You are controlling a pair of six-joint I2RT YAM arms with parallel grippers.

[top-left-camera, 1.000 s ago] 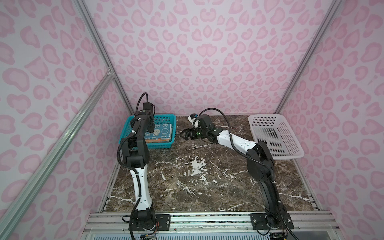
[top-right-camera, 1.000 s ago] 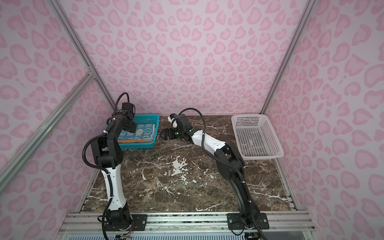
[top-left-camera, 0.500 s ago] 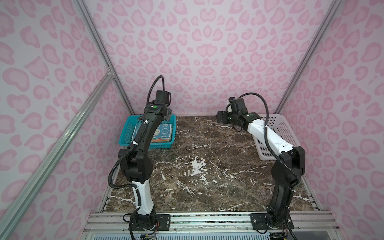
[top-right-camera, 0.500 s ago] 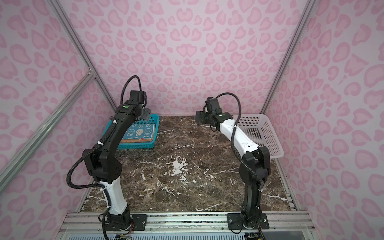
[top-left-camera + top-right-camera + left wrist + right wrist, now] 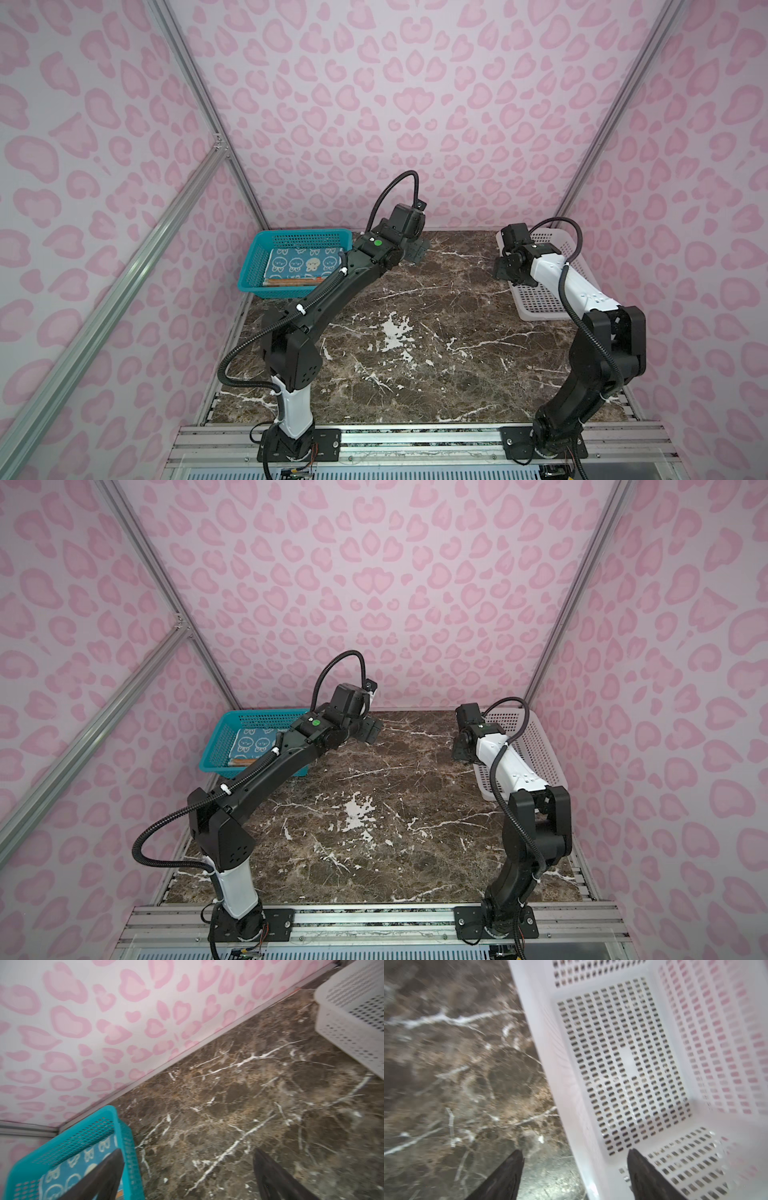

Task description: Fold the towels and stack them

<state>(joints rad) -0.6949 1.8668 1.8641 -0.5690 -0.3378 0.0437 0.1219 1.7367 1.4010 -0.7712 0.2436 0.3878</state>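
Note:
My left gripper should move away while my right gripper drags the white basket by its side, because my left gripper is hovering over the marble where the basket must go.
The towels lie folded in the teal basket at the back left. A blue towel with rabbit faces is on top, and an orange towel's edge shows beneath it. Both also show in a top view, blue towel and orange edge. My left gripper hovers just right of that basket, open and empty; in the left wrist view the left gripper spans bare marble beside the blue towel. My right gripper is open and empty. In the right wrist view the right gripper straddles the white basket's wall.
The white perforated basket stands empty at the back right, against the side wall. The brown marble table spreads between the two arms. Pink patterned walls close in the back and both sides. The arm bases sit on a metal rail at the front.
Both grippers left the teal basket. The left one rose and swung to its right. The right one crossed the table to the white basket's rim, and its jaws narrowed a little.

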